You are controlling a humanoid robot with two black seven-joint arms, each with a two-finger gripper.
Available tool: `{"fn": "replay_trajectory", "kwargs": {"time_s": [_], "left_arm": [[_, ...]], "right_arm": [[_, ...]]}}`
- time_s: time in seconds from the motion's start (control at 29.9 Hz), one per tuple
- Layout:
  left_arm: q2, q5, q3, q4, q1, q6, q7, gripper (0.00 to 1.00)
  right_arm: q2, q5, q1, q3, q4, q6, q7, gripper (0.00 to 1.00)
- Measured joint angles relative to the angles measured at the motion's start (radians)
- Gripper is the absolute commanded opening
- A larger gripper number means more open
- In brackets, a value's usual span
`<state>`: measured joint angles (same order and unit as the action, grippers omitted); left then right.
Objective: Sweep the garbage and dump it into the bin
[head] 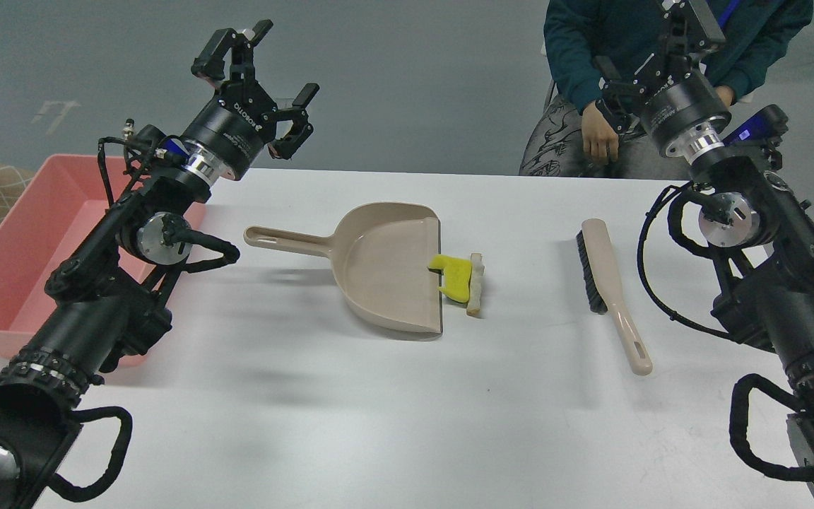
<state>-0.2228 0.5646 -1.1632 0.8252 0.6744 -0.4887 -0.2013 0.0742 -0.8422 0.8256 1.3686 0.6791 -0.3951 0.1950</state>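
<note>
My gripper will sweep both pieces in together, with the yellow piece sliding in first, because the whitish-tan piece is close against it at the dustpan's edge.
The garbage lies mid-table: a bright yellow notched piece touching the open lip of the beige dustpan, and a thin whitish-tan strip right beside it. The pink bin stands at the table's left end, partly hidden by my left arm. My left gripper hovers open and empty above the table's far left edge, well away from the dustpan handle. My right gripper is raised at the far right, open and empty, with its upper finger cut off by the top of the view.
A beige hand brush with black bristles lies right of the garbage, handle pointing toward me. A seated person in a dark teal top is behind the table's far edge, close to my right gripper.
</note>
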Motion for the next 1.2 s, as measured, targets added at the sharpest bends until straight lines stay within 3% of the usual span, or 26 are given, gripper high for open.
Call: {"fn": "replay_trajectory", "kwargs": {"time_s": [0.6, 0.67, 0.8, 0.9, 1.2], "left_arm": [[-0.012, -0.02, 0.015, -0.006, 0.049, 0.0, 0.005, 0.98], [-0.014, -0.017, 0.017, -0.008, 0.058, 0.0, 0.023, 0.98], [-0.015, -0.022, 0.008, -0.011, 0.071, 0.029, 0.11, 0.98], [-0.015, -0.023, 0.001, -0.011, 0.075, 0.059, 0.151, 0.98], [-0.01, -0.014, 0.017, -0.011, 0.077, 0.095, 0.161, 0.98]], "right_arm": [[0.036, 0.001, -0.004, 0.001, 0.017, 0.007, -0.001, 1.0], [0.027, 0.002, -0.006, 0.003, 0.02, 0.01, 0.003, 1.0], [0.005, 0.003, -0.008, 0.004, 0.029, 0.011, 0.004, 1.0], [-0.004, 0.003, -0.008, 0.004, 0.032, 0.011, 0.006, 1.0], [-0.007, 0.002, -0.01, -0.001, 0.034, 0.002, 0.0, 1.0]]}}
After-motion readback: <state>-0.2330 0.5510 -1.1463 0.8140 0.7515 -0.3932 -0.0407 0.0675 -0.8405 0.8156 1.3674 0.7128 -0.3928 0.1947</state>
